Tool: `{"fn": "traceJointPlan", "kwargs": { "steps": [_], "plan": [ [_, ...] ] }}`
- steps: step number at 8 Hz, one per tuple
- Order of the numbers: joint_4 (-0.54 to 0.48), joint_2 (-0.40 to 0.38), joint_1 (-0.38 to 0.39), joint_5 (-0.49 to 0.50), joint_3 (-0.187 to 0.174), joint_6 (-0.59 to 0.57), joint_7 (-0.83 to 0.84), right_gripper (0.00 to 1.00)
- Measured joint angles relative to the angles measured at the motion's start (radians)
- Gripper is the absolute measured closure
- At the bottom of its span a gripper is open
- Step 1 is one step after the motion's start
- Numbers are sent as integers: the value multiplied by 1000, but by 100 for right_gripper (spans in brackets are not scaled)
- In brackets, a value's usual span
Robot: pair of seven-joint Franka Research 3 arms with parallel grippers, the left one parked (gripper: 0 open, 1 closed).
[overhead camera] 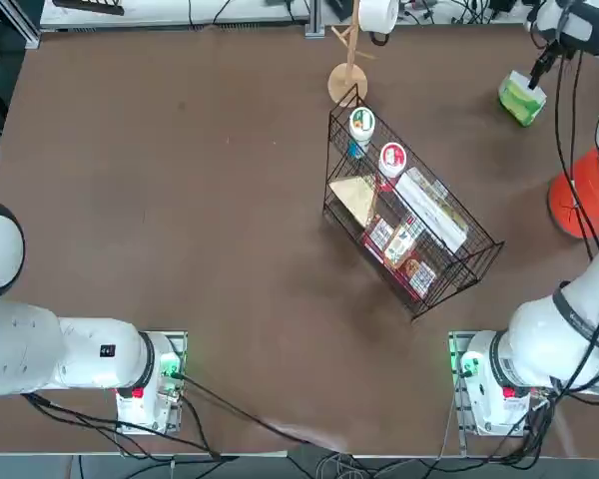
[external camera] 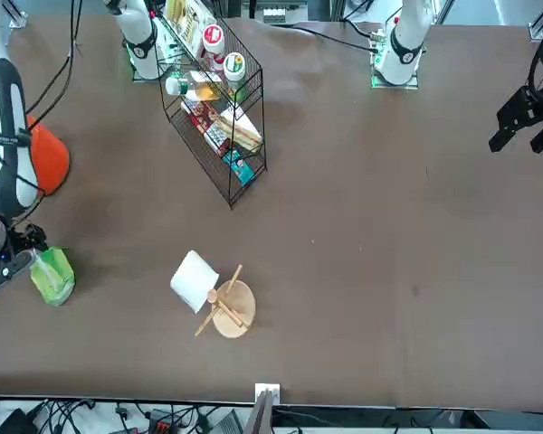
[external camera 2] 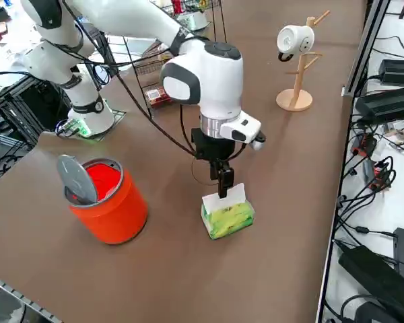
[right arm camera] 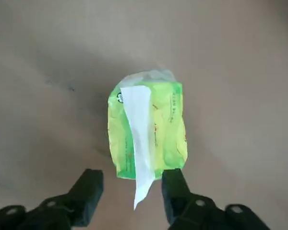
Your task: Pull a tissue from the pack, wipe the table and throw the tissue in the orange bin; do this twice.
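Note:
The white tissue (right arm camera: 143,165) is sticking out of the pack's slot as a narrow piece (right arm camera: 137,110), and it will spread into a wider sheet when the robot pulls it out.
The bright-green pack (right arm camera: 149,127) lies on the dark-brown table (overhead camera: 180,200) at its far right corner, also seen from above (overhead camera: 522,98) and from the side (external camera 2: 227,215). A white tissue (right arm camera: 140,143) stands up out of its slot. My right gripper (right arm camera: 132,189) hangs straight above the pack, pointing down, its two black fingers apart on either side of the tissue's tip with a gap on each side. It is open and grips nothing. The orange bin (external camera 2: 108,202) stands on the table beside the pack, nearer my base (overhead camera: 577,205).
A grey lid (external camera 2: 77,180) stands open at the bin's rim. A black wire basket (overhead camera: 409,225) of packets and cups stands mid-table. A wooden mug stand with a white mug (overhead camera: 351,70) is at the far edge. The table's right edge runs close to the pack.

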Motion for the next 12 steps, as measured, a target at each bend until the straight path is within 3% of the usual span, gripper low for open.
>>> {"fn": "traceJointPlan", "kwargs": {
  "steps": [4,8,9,10,11,12],
  "plan": [
    [0,25,-8,0,-1,42,-55,36],
    [0,47,-13,0,-1,60,-68,56],
    [0,48,-16,0,-1,62,-69,70],
    [0,48,-17,0,-1,62,-70,76],
    [0,48,-18,0,-1,62,-70,96],
    [3,47,-19,0,-1,62,-70,99]
  ]
}}
